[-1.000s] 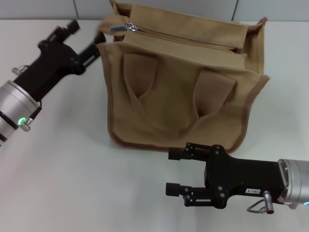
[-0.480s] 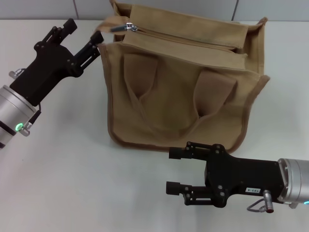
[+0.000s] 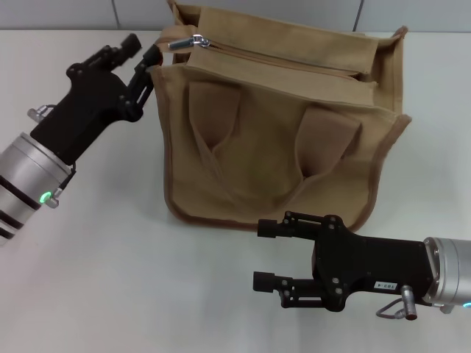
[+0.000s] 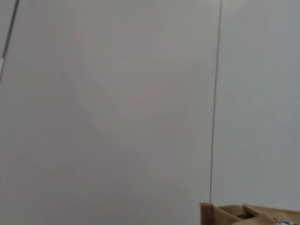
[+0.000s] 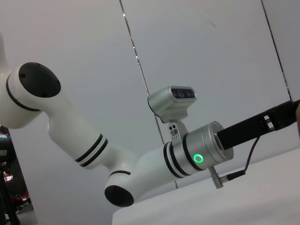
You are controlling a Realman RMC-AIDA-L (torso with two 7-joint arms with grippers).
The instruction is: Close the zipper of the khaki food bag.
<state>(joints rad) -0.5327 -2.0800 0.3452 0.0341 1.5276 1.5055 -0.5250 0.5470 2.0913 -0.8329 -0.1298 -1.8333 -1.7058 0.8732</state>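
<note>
The edge of the khaki food bag's top corner is as far as my left gripper's fingers reach, so I should move back and grip the end beside the pull tab deeper.
The khaki food bag stands upright in the middle of the table in the head view, handles hanging down its front. The zipper runs along its top, and its silver pull tab sticks out at the bag's left end. My left gripper is open just left of the bag's top left corner, close to the pull tab and holding nothing. One finger is at the bag's edge. My right gripper is open and empty in the air above the table, in front of the bag. A corner of the bag shows in the left wrist view.
The bag stands on a white table with a grey panelled wall behind. The right wrist view shows my left arm and its wrist camera against the wall. Bare table lies left of and in front of the bag.
My left gripper has moved right, closer to the bag's top left corner and the pull tab. The right arm has barely moved.
</note>
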